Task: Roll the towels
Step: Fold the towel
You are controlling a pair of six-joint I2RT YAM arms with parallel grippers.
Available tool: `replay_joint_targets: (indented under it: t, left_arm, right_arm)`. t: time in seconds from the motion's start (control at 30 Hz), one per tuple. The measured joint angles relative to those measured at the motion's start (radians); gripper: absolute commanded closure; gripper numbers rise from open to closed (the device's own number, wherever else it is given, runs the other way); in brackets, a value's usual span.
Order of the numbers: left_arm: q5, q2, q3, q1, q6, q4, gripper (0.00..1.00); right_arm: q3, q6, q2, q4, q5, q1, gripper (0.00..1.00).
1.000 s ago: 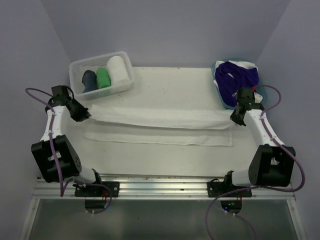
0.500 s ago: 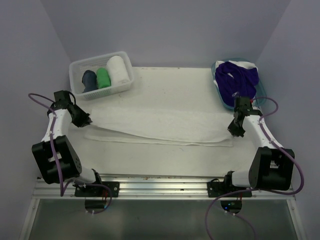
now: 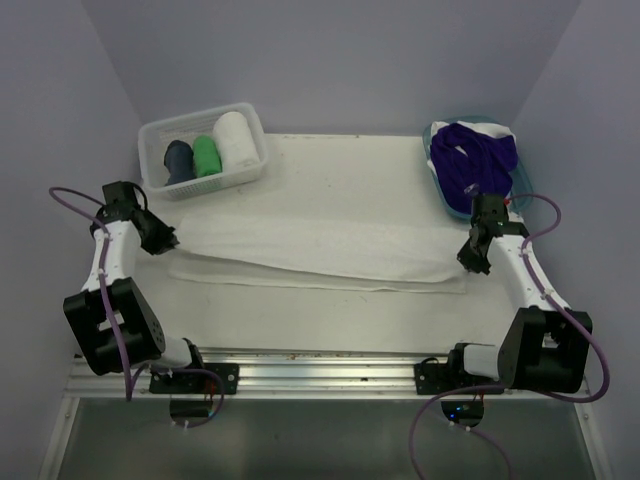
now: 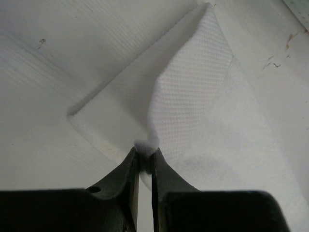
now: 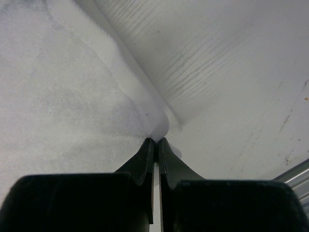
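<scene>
The upper layer's edge (image 3: 310,270) is still short of the lower layer's near edge (image 3: 310,289) at the left end, so the robot's left gripper should go on pulling it nearer until the two edges meet, and then let go.
A long white towel (image 3: 320,250) lies across the table, folded lengthwise, its upper layer laid over the lower one. My left gripper (image 3: 170,240) is shut on the towel's left corner (image 4: 147,145), low over the table. My right gripper (image 3: 466,262) is shut on the towel's right corner (image 5: 159,130), also low. In the left wrist view the upper layer (image 4: 193,92) rises from the jaws as a fold.
A white basket (image 3: 203,150) at the back left holds a dark blue, a green and a white rolled towel. A blue tub (image 3: 440,185) at the back right holds a heap of purple and white towels (image 3: 478,155). A metal rail (image 3: 320,365) runs along the near edge.
Both grippers have carried the towel's far edge toward me and down, folding it over the near half. The fold's near corners are still held up, and the grippers sit lower and nearer.
</scene>
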Motion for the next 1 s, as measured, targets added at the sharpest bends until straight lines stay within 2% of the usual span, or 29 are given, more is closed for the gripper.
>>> replay_joint_targets:
  t: [0.3, 1.0]
  left_arm:
    - [-0.013, -0.011, -0.079, 0.002, 0.0, 0.004, 1.0]
    - [-0.045, -0.047, -0.117, 0.007, -0.001, 0.0, 1.0]
  right_arm:
    - [-0.04, 0.003, 0.001, 0.005, -0.011, 0.0, 1.0]
    - [-0.048, 0.007, 0.034, 0.01, 0.013, 0.0, 1.0]
